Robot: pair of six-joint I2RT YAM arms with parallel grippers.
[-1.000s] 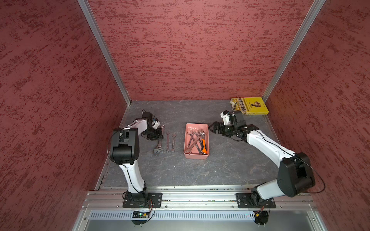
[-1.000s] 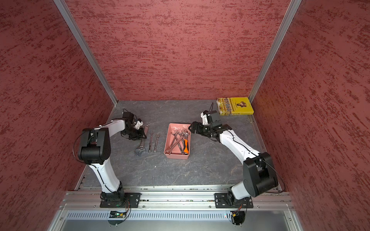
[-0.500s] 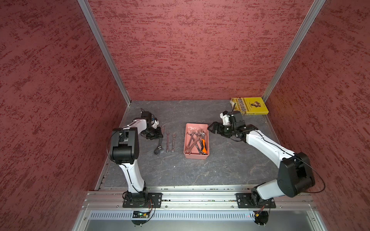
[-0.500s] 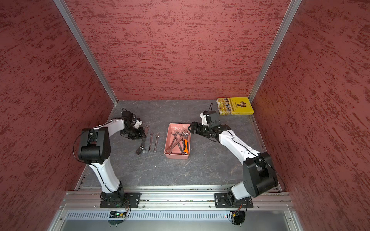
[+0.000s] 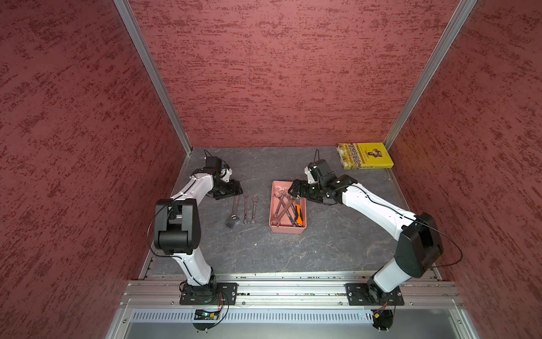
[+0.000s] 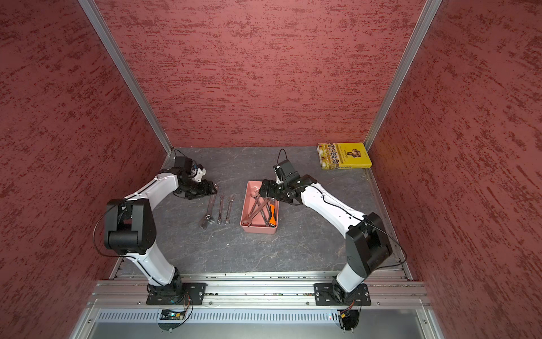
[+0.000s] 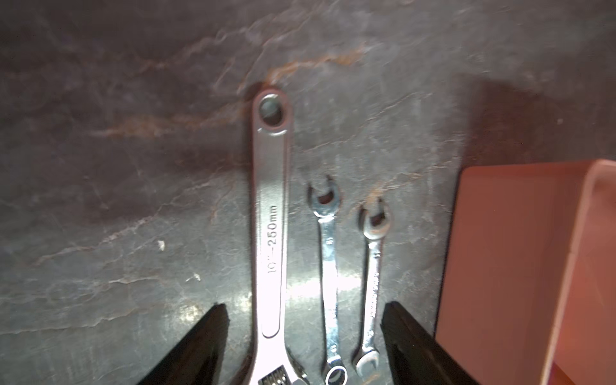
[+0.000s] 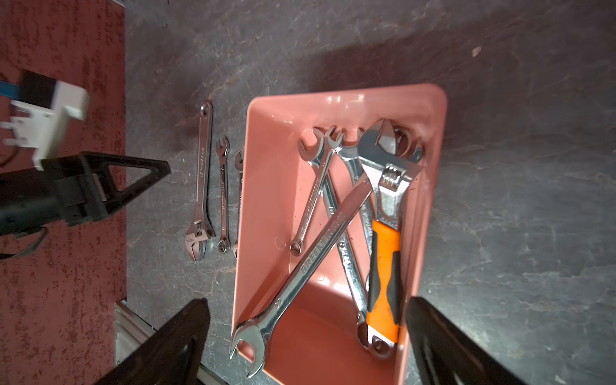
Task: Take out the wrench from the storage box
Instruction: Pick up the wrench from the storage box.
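Note:
Next, I pinch the long wrench's handle (image 8: 300,276) with my right gripper and lift that wrench out first, because the long combination wrench lies at a slant across the other wrenches in the storage box.
The salmon-pink storage box (image 5: 286,229) (image 6: 259,229) sits mid-table and holds several crossed wrenches, among them an orange-handled adjustable wrench (image 8: 383,266) and a long combination wrench (image 8: 320,243). Left of the box, a large adjustable wrench (image 5: 234,210) (image 7: 271,233) lies flat beside two small wrenches (image 7: 328,266) (image 7: 373,273). My left gripper (image 5: 238,190) (image 7: 305,316) hovers open over the far ends of these three, holding nothing. My right gripper (image 5: 294,190) (image 8: 306,320) stands wide open above the box's far end, its fingers spanning the box's width.
A yellow book (image 5: 365,155) lies in the back right corner. Red textured walls close in the left, right and back sides. An aluminium rail (image 5: 278,289) carrying both arm bases runs along the front edge.
My left gripper has opened and let go of the large adjustable wrench, which now lies flat beside the two small ones. The right arm has moved sideways to the left.

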